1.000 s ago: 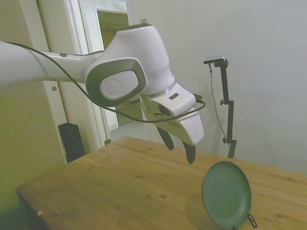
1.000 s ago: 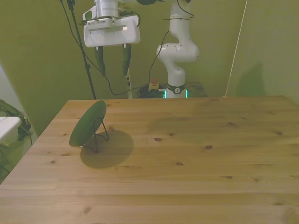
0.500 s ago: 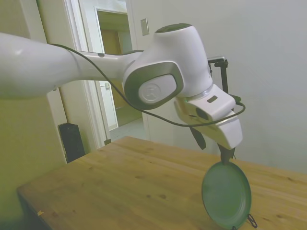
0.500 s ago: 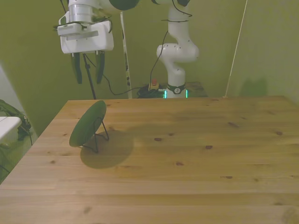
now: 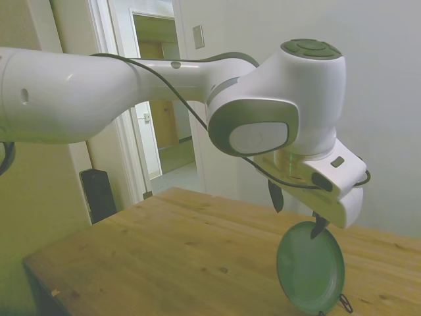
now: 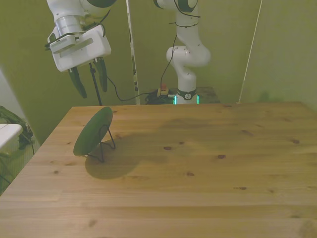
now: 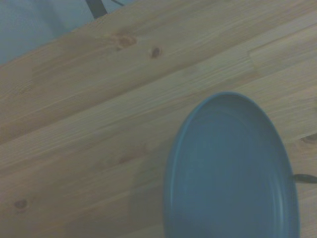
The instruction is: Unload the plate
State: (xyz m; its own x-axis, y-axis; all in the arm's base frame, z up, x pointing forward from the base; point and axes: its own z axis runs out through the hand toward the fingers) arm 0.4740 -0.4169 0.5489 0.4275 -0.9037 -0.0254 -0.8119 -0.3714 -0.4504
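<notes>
I expect the dark green plate (image 5: pixel 310 268) to come free when I lift it and to leave the black stand behind, because the plate rests in open wire hooks (image 5: pixel 345 303).
The dark green plate (image 5: pixel 310 266) (image 6: pixel 93 131) (image 7: pixel 230 168) leans nearly upright on a thin black wire stand (image 6: pixel 106 144) near the table's corner at the front view's left. My gripper (image 6: pixel 89 83) (image 5: pixel 296 212) hangs in the air above and slightly behind the plate's top rim, tilted, with its fingers open and nothing between them. In the side view one dark fingertip (image 5: pixel 318 225) overlaps the plate's upper edge. I cannot tell whether it touches.
The wooden table (image 6: pixel 198 163) stretches wide toward the front view's right. The table's edge (image 6: pixel 47 144) lies close beside the plate. A doorway (image 5: pixel 158 112) shows behind the arm in the side view.
The gripper has swung toward the front view's left and come down a little, from beside the plate to above its top rim, and it has tilted. The plate has not moved.
</notes>
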